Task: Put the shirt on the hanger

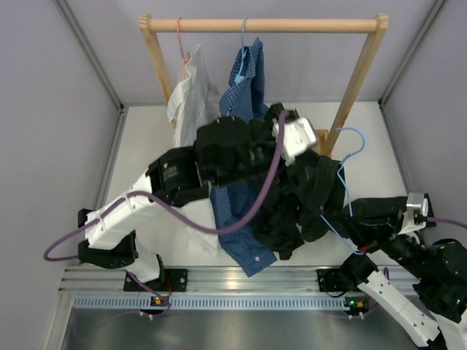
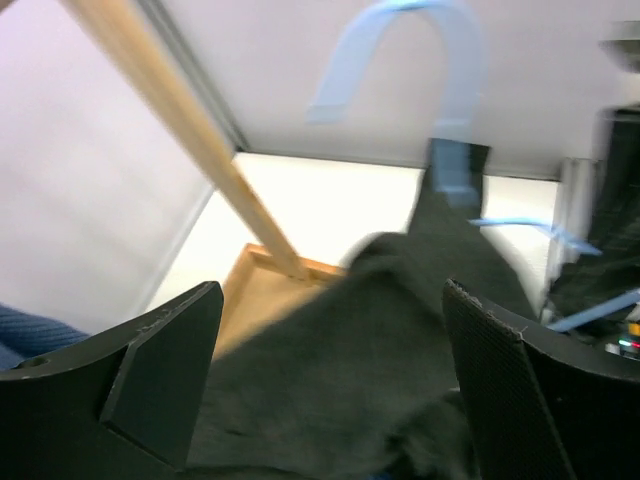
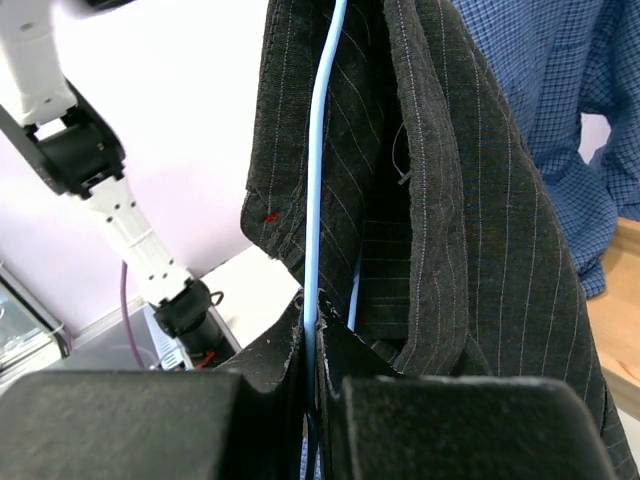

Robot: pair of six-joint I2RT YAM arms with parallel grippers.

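Note:
Next, I take the hook's base point(image 1: 341, 171) together with the shirt in my left gripper first, because my right gripper is holding the hanger's uncovered end point(image 1: 337, 232), which must go into the shirt.
The black pinstriped shirt point(image 1: 306, 200) hangs bunched on the light-blue wire hanger point(image 1: 349, 157), right of centre, with the hook point(image 1: 354, 138) pointing up. My right gripper point(image 1: 356, 244) is shut on the hanger's wire point(image 3: 318, 190) from below and holds it up; the shirt's point(image 3: 470, 200) folds drape over the wire. My left gripper point(image 1: 312, 149) is at the shirt's upper edge. In the left wrist view its fingers point(image 2: 165, 360) stand wide open, with dark shirt cloth point(image 2: 340, 370) between and beyond them and the blurred hook point(image 2: 400, 50) above.
A wooden rack point(image 1: 263, 25) stands at the back, its right post point(image 1: 354, 84) close to the hanger hook. A white shirt point(image 1: 191, 98) on a pink hanger and a blue checked shirt point(image 1: 244, 80) hang from it. The rack's wooden foot point(image 2: 265, 280) is below my left gripper.

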